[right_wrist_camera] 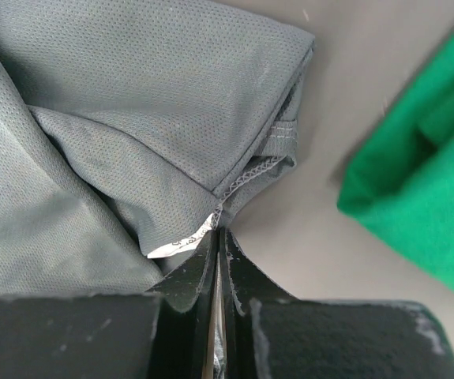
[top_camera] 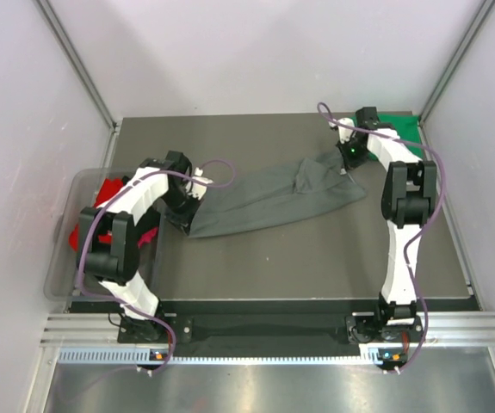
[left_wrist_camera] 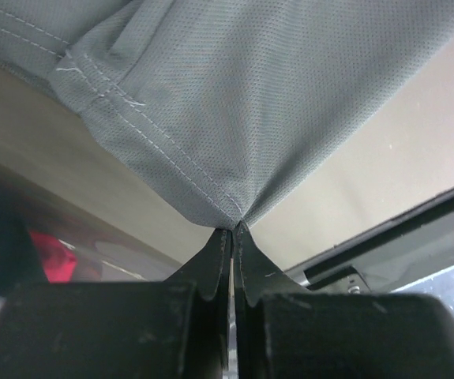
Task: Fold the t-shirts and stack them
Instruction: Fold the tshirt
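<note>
The dark grey t-shirt's hem (top_camera: 194, 231) comes to a point beside the tub, so the robot's left gripper should swing it toward the table's near edge (top_camera: 240, 274) and take its corner.
A dark grey t-shirt (top_camera: 273, 198) lies stretched in a long band across the middle of the table. My left gripper (top_camera: 192, 206) is shut on its left end, and the left wrist view shows the hemmed cloth (left_wrist_camera: 250, 103) drawn to a point at the closed tips (left_wrist_camera: 233, 229). My right gripper (top_camera: 344, 162) is shut on the right end. In the right wrist view the tips (right_wrist_camera: 220, 230) pinch a stitched edge of the grey t-shirt (right_wrist_camera: 132, 103) next to a white label. A bright green t-shirt (top_camera: 399, 126) lies folded in the far right corner (right_wrist_camera: 424, 181).
A clear plastic tub (top_camera: 62, 275) stands on the table at its left edge, under my left arm. It holds a red t-shirt (top_camera: 108, 191) and a magenta-pink one (top_camera: 148, 237). Red cloth (left_wrist_camera: 53, 257) shows low in the left wrist view. Grey walls close in the sides and back.
</note>
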{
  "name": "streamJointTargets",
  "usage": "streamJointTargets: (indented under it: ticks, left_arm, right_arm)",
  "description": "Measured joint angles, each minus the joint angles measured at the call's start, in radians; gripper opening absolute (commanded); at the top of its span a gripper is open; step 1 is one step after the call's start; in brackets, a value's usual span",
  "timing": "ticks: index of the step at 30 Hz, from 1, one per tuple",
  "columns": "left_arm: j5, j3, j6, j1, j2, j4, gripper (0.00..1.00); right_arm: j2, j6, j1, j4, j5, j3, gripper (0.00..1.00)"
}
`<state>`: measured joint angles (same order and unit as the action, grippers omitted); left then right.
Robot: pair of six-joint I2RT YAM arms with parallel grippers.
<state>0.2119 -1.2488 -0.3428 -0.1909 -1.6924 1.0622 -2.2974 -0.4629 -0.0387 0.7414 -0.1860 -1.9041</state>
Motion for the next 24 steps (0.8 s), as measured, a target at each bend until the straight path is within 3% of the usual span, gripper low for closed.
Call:
streamJointTargets:
  ticks: [6, 11, 19, 23, 24]
  left_arm:
    - [0.007, 0.002, -0.001, -0.004, 0.022, 0.042, 0.0]
    - [0.034, 0.002, 0.0, -0.023, 0.022, 0.079, 0.0]
    - [0.093, 0.005, -0.008, -0.157, 0.022, 0.092, 0.01]
    - [0.15, 0.018, -0.029, -0.231, 0.018, 0.1, 0.16]
    - [0.167, 0.018, -0.034, -0.249, 0.015, 0.103, 0.31]
  right_arm:
    - [-0.02, 0.001, -0.019, 0.002, 0.014, -0.03, 0.01]
    - [-0.116, 0.002, -0.026, 0.042, 0.021, -0.196, 0.02]
    - [-0.232, -0.005, -0.069, 0.021, 0.074, -0.385, 0.02]
    - [-0.252, -0.016, -0.094, -0.031, 0.11, -0.403, 0.02]
    - [-0.262, -0.017, -0.1, -0.047, 0.116, -0.415, 0.02]
